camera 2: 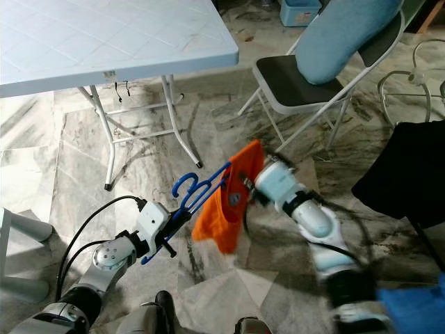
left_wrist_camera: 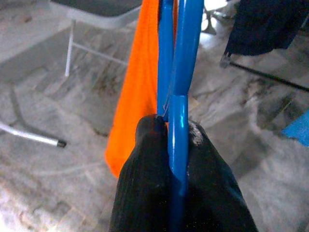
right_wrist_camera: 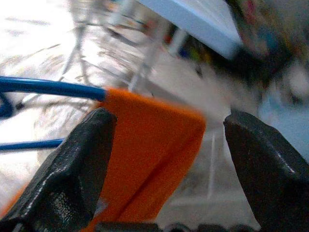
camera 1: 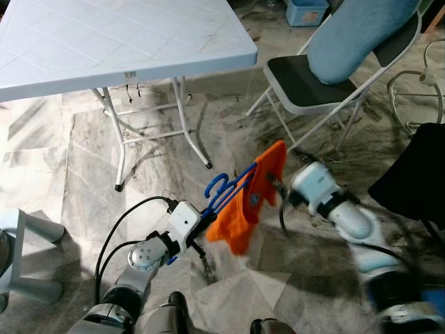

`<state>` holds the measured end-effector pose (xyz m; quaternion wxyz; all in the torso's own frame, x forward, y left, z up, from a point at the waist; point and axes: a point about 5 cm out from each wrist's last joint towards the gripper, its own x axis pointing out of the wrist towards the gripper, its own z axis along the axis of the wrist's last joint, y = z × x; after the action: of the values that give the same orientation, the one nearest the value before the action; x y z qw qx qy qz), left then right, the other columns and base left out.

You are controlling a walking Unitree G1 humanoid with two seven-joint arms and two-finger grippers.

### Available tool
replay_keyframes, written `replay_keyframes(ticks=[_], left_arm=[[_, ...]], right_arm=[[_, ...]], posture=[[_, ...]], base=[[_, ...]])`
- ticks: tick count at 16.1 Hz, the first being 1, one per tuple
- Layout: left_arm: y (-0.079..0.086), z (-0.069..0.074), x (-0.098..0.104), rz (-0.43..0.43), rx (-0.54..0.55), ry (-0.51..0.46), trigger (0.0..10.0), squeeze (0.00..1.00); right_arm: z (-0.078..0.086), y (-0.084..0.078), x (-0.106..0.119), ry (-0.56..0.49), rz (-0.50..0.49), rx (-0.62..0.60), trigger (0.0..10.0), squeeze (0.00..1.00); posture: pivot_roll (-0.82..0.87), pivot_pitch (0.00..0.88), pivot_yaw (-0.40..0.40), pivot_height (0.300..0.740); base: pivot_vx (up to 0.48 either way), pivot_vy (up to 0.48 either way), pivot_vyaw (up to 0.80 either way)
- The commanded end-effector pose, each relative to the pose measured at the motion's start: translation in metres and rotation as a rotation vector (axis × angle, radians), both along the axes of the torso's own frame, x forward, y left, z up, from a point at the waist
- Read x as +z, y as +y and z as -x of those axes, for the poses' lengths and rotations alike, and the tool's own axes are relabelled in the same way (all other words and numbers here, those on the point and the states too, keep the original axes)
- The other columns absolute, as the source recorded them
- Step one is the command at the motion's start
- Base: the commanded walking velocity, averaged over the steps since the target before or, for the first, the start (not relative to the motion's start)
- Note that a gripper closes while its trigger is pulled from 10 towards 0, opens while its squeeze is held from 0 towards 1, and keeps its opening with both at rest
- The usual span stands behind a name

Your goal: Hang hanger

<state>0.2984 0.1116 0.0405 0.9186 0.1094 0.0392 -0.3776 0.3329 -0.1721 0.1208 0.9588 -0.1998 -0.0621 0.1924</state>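
Observation:
The blue hanger's hook (camera 1: 217,184) is already outside the cloth, so the orange garment (camera 1: 252,203) will slip off the hanger's far end when I pull the garment.
A blue plastic hanger (camera 1: 226,189) carries an orange garment (camera 1: 254,198) and is held out low over the marble floor. My left gripper (camera 1: 203,221) is shut on the hanger's lower bar; in the left wrist view both black fingers (left_wrist_camera: 145,183) pinch the blue bar (left_wrist_camera: 178,116). My right gripper (camera 1: 277,186) is open right beside the orange cloth's far end. Its wide-apart fingers (right_wrist_camera: 72,169) frame the orange garment (right_wrist_camera: 149,140) in the right wrist view, without gripping it.
A white folding table (camera 1: 104,42) stands ahead on the left, its metal legs (camera 1: 188,118) close by. A folding chair (camera 1: 313,83) with a blue cushion (camera 1: 354,35) is ahead right. Dark cloth (camera 1: 417,174) hangs at the right edge.

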Motion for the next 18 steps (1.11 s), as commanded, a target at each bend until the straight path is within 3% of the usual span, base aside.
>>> replay_keyframes(ticks=[1,2,3,4,5,6,7,8,9,11,13,18], left_arm=[[-0.006,-0.003,0.010,0.023,-0.038,-0.052,0.0,0.00],[-0.008,-0.002,0.010,0.023,-0.052,-0.060,0.0,0.00],[-0.011,-0.003,0.015,0.020,-0.074,-0.091,0.0,0.00],[-0.010,-0.006,0.018,0.025,-0.064,-0.100,0.0,0.00],[-0.008,-0.008,0.020,0.028,-0.053,-0.104,0.0,0.00],[-0.007,-0.009,0.022,0.027,-0.053,-0.108,0.0,0.00],[-0.007,-0.010,0.023,0.029,-0.056,-0.109,0.0,0.00],[-0.007,-0.010,0.024,0.029,-0.060,-0.110,0.0,0.00],[-0.008,-0.010,0.024,0.038,-0.073,-0.102,0.0,0.00],[-0.009,-0.011,0.030,0.049,-0.099,-0.126,0.0,0.00],[-0.014,-0.009,0.034,0.065,-0.163,-0.138,0.0,0.00],[-0.019,-0.002,0.035,0.088,-0.251,-0.135,0.0,0.00]], right_arm=[[0.001,-0.012,-0.012,0.082,-0.087,-0.096,10.0,0.00],[0.001,-0.011,-0.016,0.106,-0.147,-0.113,10.0,0.00],[0.002,-0.010,-0.025,0.149,-0.337,-0.206,10.0,0.00],[0.004,-0.009,-0.030,0.164,-0.354,-0.214,10.0,0.58],[0.006,-0.007,-0.032,0.173,-0.357,-0.214,10.0,0.84],[0.010,0.000,-0.031,0.172,-0.404,-0.137,10.0,1.00],[0.013,0.005,-0.030,0.187,-0.426,-0.108,10.0,1.00],[0.015,0.007,-0.032,0.205,-0.415,-0.083,10.0,0.93],[0.019,0.009,-0.034,0.214,-0.405,-0.032,10.0,0.00],[0.027,0.010,-0.036,0.226,-0.391,0.031,10.0,0.00],[0.029,0.004,-0.040,0.230,-0.368,0.008,10.0,0.00],[0.018,-0.004,-0.032,0.177,-0.347,-0.091,9.9,0.00]], posture=[[-0.19,0.207,-0.014,0.740],[-0.19,0.209,-0.010,0.740],[-0.19,0.210,-0.003,0.740],[-0.18,0.213,0.005,0.740],[-0.18,0.216,0.015,0.740],[-0.18,0.217,0.021,0.740],[-0.18,0.217,0.021,0.740],[-0.18,0.217,0.022,0.740],[-0.19,0.217,0.022,0.740],[-0.18,0.218,0.021,0.740],[-0.18,0.216,0.020,0.740],[-0.19,0.217,0.015,0.740]], base=[[0.000,0.000,0.00],[0.000,0.000,0.00],[0.000,0.000,0.00],[0.000,0.000,0.00],[0.000,0.000,0.00],[0.000,0.000,0.00],[0.000,0.000,0.00],[0.000,0.000,0.00],[0.000,0.000,0.00],[0.000,0.000,0.00],[0.000,0.000,0.00],[0.000,0.000,0.00]])
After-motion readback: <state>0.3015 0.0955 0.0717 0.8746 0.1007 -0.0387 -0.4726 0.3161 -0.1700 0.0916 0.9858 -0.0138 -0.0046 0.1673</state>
